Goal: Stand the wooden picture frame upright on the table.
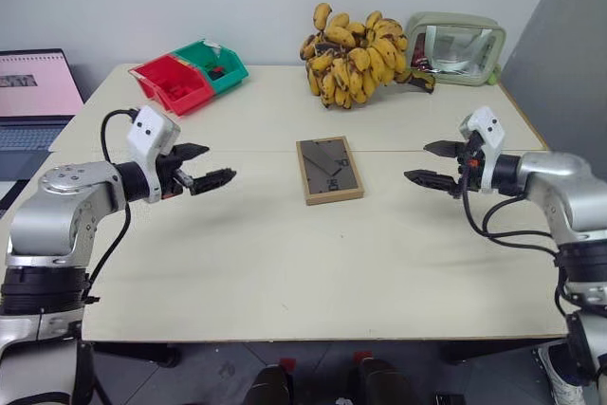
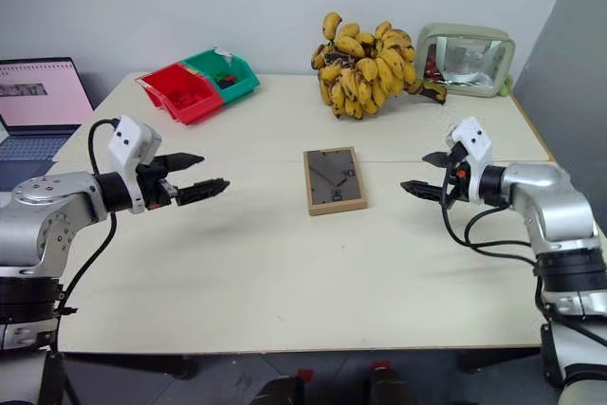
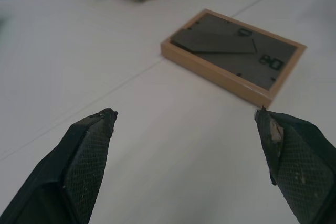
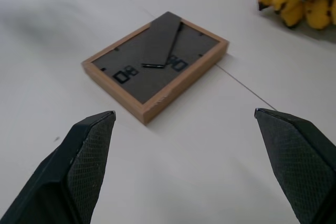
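My right gripper has open space [image 1: 384, 164] beside the picture frame's long side [image 1: 357, 166], so it should keep moving toward that side and close its fingers just short of it.
The wooden picture frame [image 1: 329, 170] lies flat at the middle of the table [image 1: 285, 263], its dark grey-brown back with the easel stand facing up; it straddles the table's seam. The wrist views show the same frame [image 3: 234, 56] [image 4: 156, 65] lying back-up. My left gripper [image 1: 211, 167] hovers open above the table to the frame's left, fingers pointing toward it. My right gripper [image 1: 435, 164] hovers open on the frame's right, also pointing at it. Both are empty and well apart from the frame.
A bunch of bananas [image 1: 356, 54] lies behind the frame. A grey-green pouch with a clear window [image 1: 455, 47] stands at the back right. Red and green bins [image 1: 188, 74] sit at the back left. A laptop [image 1: 36, 92] is off the table's left side.
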